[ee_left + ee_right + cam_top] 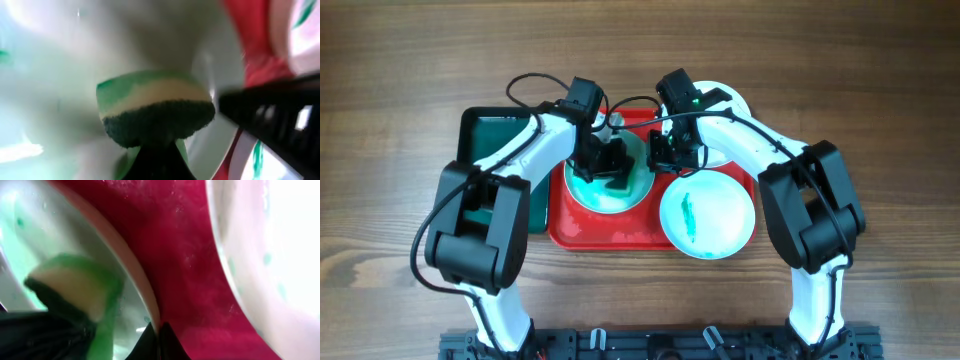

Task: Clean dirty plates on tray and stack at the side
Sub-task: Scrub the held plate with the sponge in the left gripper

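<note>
The sponge is near the plate's rim (651,178) next to my right gripper, so next my left gripper wipes it back across the plate over the teal smear (582,188).
The red tray (610,232) holds a plate (592,194) with teal smear on its left half and a second plate (708,215) with a green streak at its front right. A third plate (732,100) lies in the tray's back right corner, jutting over its back edge, partly under my right arm. My left gripper (610,160) is shut on a yellow-green sponge (155,112) and presses it on the left plate (50,100). My right gripper (158,336) is shut on that plate's rim (131,265), at its right edge (665,155).
A smaller dark green tray (492,130) lies against the red tray's left side, under my left arm. The wooden table surrounds both trays.
</note>
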Available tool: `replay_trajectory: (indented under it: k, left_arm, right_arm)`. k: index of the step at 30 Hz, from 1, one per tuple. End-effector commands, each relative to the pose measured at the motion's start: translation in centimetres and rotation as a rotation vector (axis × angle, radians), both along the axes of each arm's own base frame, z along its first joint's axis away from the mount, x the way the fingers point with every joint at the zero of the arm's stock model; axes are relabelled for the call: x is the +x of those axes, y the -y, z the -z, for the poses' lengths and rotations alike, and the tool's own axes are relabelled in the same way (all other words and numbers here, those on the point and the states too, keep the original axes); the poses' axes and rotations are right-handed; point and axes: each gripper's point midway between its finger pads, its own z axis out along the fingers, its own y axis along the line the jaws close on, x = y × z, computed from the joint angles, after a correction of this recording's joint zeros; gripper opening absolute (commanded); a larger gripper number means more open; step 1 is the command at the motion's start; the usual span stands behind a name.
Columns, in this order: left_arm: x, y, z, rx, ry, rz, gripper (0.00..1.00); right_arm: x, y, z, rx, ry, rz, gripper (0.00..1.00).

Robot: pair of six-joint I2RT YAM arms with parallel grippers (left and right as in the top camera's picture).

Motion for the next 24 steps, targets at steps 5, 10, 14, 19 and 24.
replay_trajectory:
  k: [5,10,14,19,24]
  left_arm:
    - [5.8,-8.6,1.9,0.432,0.186,-0.414,0.04]
    - [4.3,-10.4,2.2,0.538,0.147,-0.428,0.04]
    - [-0.1,-8.8,2.8,0.482,-0.039,-0.302,0.04]
    - [-3.0,-0.9,0.8,0.008,-0.123,0.042,0.04]
    - [-0.8,0.2,0.4,-0.05,-0.019,0.063,0.04]
  right_arm:
    - [0.0,-0.3,0.0,0.019,-0.007,0.0,0.04]
    - [0.0,-0.3,0.0,0.019,-0.007,0.0,0.04]
    - [0.0,-0.3,0.0,0.019,-0.007,0.0,0.04]
    - [0.0,-0.3,0.0,0.019,-0.007,0.0,0.04]
    - [0.0,-0.3,0.0,0.019,-0.007,0.0,0.04]
